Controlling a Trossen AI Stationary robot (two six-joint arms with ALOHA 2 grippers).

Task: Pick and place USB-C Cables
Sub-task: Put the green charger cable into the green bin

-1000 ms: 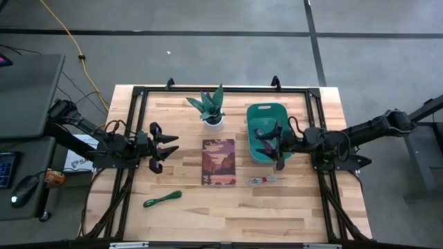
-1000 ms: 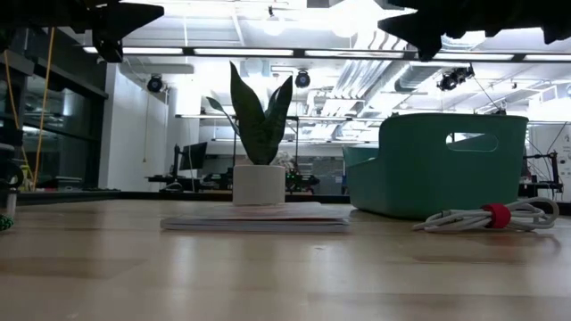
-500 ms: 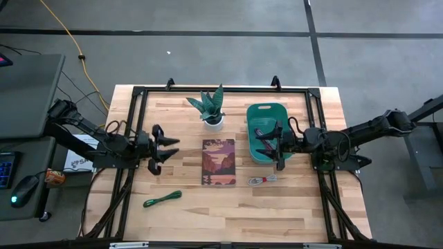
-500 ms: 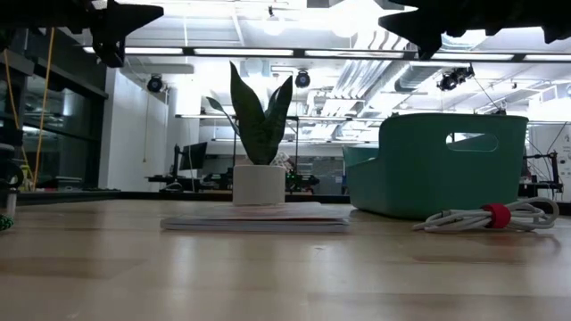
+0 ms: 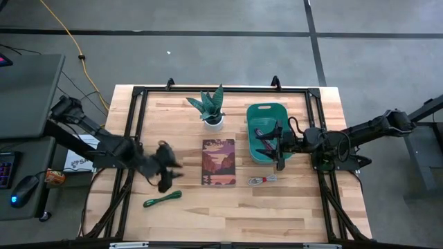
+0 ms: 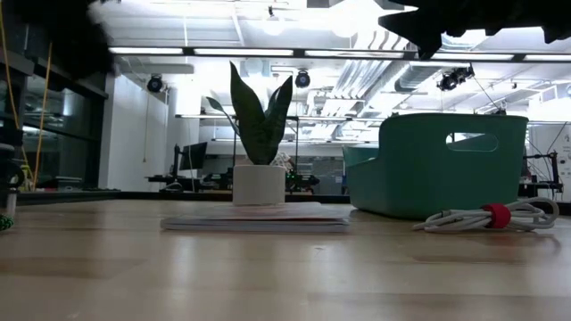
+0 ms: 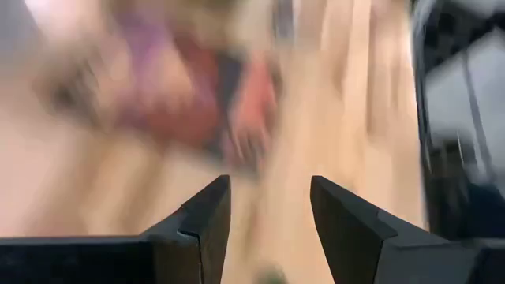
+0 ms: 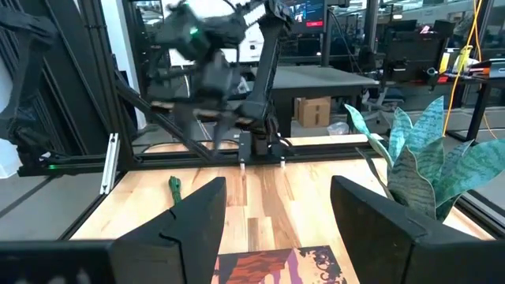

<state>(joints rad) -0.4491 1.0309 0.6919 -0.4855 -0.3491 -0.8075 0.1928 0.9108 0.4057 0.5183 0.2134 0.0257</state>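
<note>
The green cable [image 5: 163, 199] is gathered into one narrow bundle [image 5: 170, 196], so it will rise all together and stay in its long shape when the robot lifts it.
A green coiled cable [image 5: 163, 200] lies on the table at the near left; it also shows in the right wrist view [image 8: 174, 187]. A white coiled cable with a red tie [image 5: 261, 180] lies near the teal bin [image 5: 268, 111]; the low view shows it too [image 6: 492, 217]. My left gripper [image 5: 166, 174] is open and empty, above the table just beyond the green cable. My right gripper [image 5: 268, 146] is open and empty over the bin's near part, on the far side of the white cable.
A picture-cover notebook [image 5: 219, 161] lies flat at the table's middle. A potted plant [image 5: 211, 109] stands behind it. A black frame rail [image 5: 221, 88] runs round the tabletop. Bare wood lies along the near edge.
My left gripper has swung toward the table's near edge and a little to the right, toward the green cable, turning as it went; its wrist view is blurred by the motion. Its fingers stay apart. My right arm has kept still.
</note>
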